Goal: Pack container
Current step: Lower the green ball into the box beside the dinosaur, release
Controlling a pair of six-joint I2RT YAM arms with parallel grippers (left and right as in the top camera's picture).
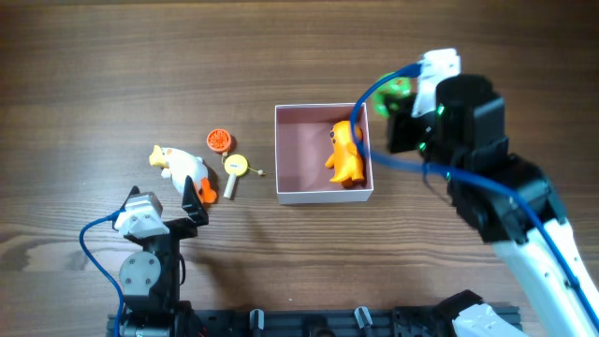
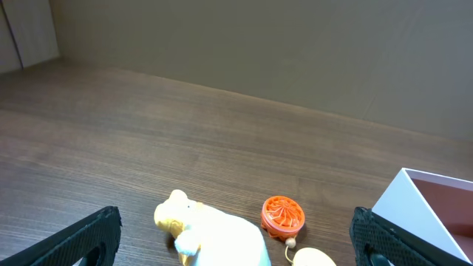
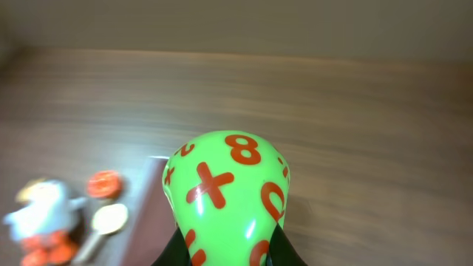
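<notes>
The pink inside [image 1: 305, 155] beside the orange toy figure is free. My right gripper goes on bringing the green toy there until the toy hangs within the walls [image 1: 294, 134].
The container [image 1: 299, 154], a shallow white-walled box with a pink inside, sits mid-table and holds an orange toy figure [image 1: 344, 153]. Its corner shows in the left wrist view [image 2: 414, 203]. My right gripper [image 1: 398, 98] is above the container's far right corner, shut on a green toy with red numbers and signs [image 3: 229, 199]. My left gripper [image 2: 236, 247] is open and empty, just in front of a white and yellow duck toy [image 1: 182, 167] [image 2: 214, 233]. An orange disc [image 1: 218, 140] [image 2: 282, 214] and a cream spoon-shaped toy [image 1: 234, 167] [image 2: 314, 258] lie between duck and container.
The duck [image 3: 41, 210], orange disc [image 3: 103, 183] and cream toy [image 3: 109, 219] show blurred at the left of the right wrist view. The wooden table [image 1: 112, 65] stretches round them. A blue cable runs along the right arm [image 1: 524, 215].
</notes>
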